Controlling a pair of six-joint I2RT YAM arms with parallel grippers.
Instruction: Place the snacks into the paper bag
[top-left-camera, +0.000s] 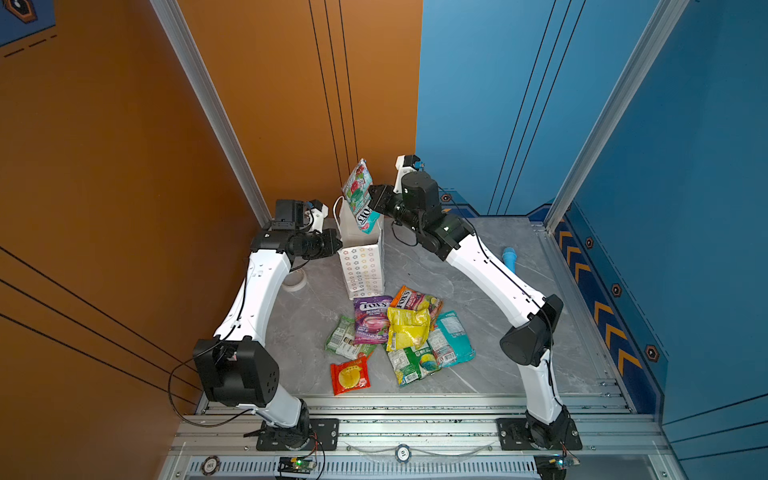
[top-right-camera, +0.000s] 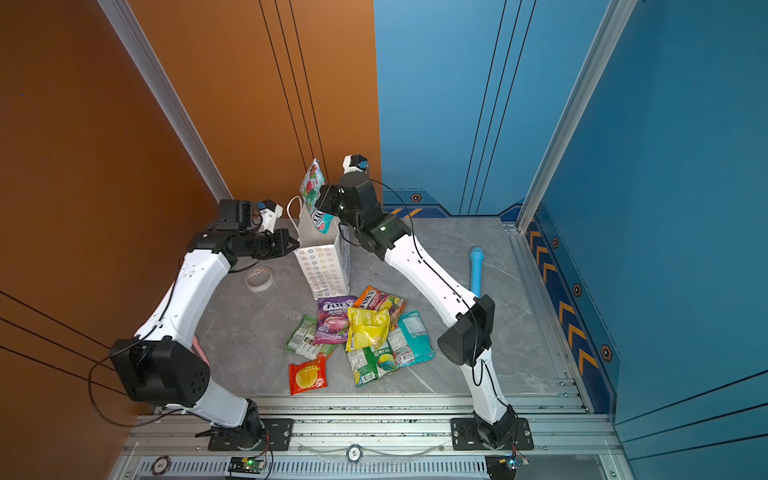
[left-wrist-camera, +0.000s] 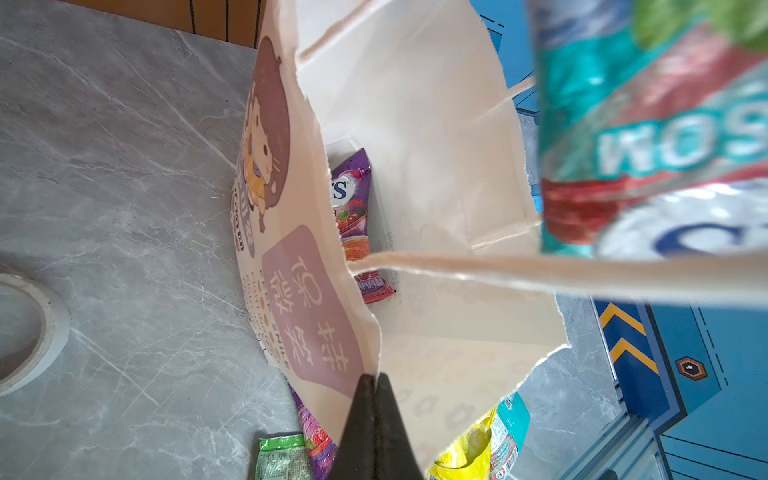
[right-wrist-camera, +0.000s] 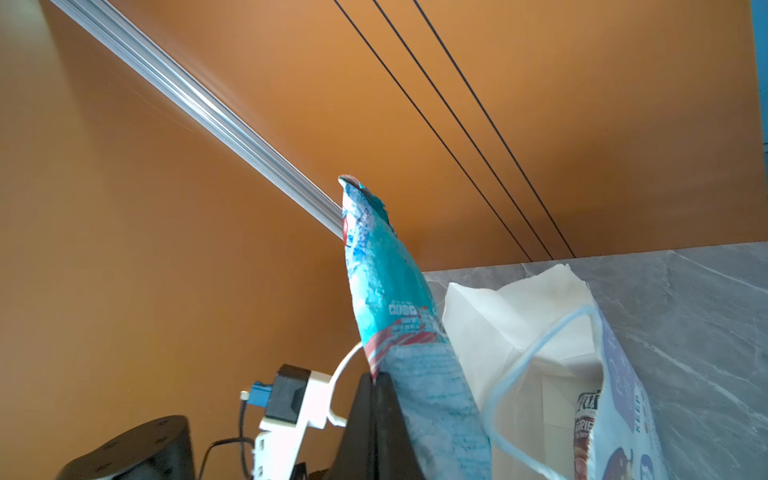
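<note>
The teal packet's lower end is still above the paper bag's rim, at the right side of the spread opening. My right gripper should bring the packet farther over the opening next and let go at the bag's rim.
The white paper bag stands upright near the back of the table, its mouth spread. My left gripper is shut on the bag's rim at a corner. My right gripper is shut on a teal FOX'S packet, which hangs tilted over the bag's mouth with its lower end still above the rim. A purple packet lies at the bottom of the bag. Several snacks lie piled in front of the bag: purple, yellow, orange, teal, green, red.
A tape roll lies left of the bag under my left arm. A blue stick lies at the right, behind my right arm. Orange and blue walls close the back and sides. An aluminium rail runs along the front.
</note>
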